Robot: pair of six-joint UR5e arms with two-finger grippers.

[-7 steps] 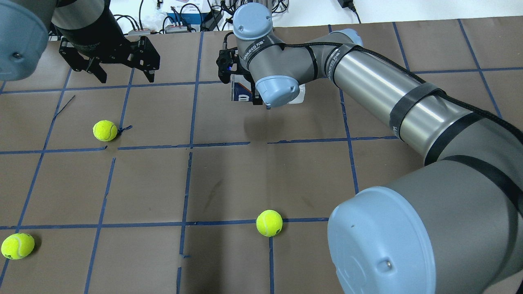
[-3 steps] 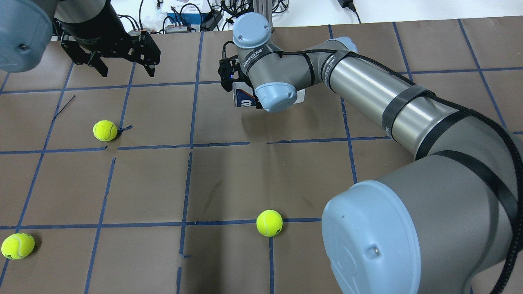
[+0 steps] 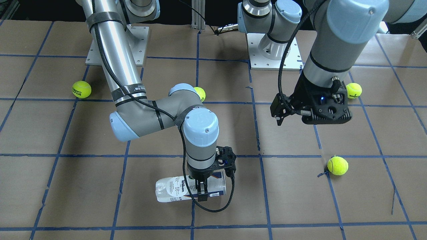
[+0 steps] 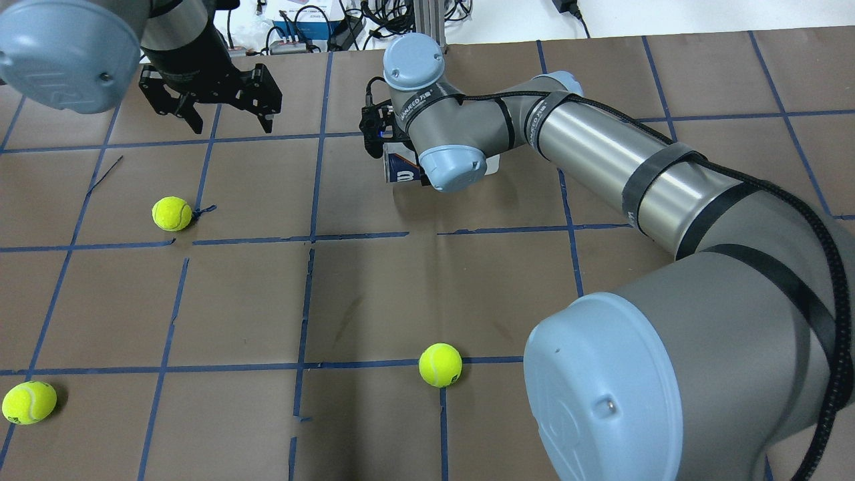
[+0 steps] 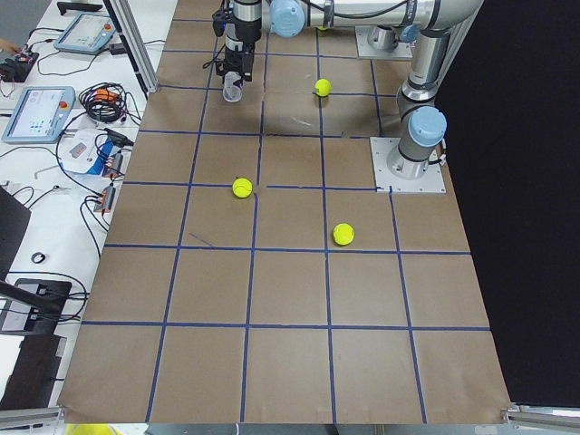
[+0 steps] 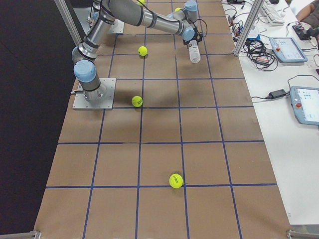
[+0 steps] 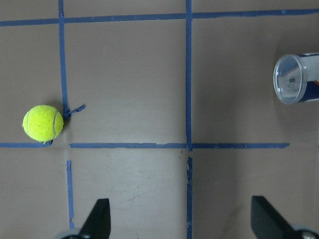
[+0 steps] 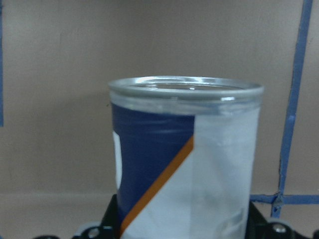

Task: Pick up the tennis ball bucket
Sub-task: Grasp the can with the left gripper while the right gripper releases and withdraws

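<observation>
My gripper will be tipping an empty tennis ball bucket [image 3: 172, 190] upright, I expect, because only pale label can be seen through the clear open end [image 7: 290, 79].
The tennis ball bucket [image 3: 173, 190] is a clear tube with a white and navy Wilson label and a metal rim. It lies horizontal at the far middle of the table. My right gripper [image 3: 201, 189] is shut on it near its open end. The right wrist view shows the rim and label [image 8: 219, 159] close up between the fingers. I cannot tell whether the tube touches the table. It also shows in the overhead view [image 4: 399, 170] under the right wrist. My left gripper [image 4: 230, 123] is open and empty, in the air to the tube's left. The left wrist view shows the tube's open end [image 7: 291, 78].
Several yellow-green tennis balls lie loose on the brown paper: one [image 4: 172, 213] below the left gripper, one [image 4: 440, 365] near the middle front, one [image 4: 29, 402] at the front left. Cables and boxes [image 4: 300, 30] sit past the table's far edge.
My right gripper has moved a little nearer and lower in the overhead view, with the tube in it. My left gripper has moved to the right, still open.
</observation>
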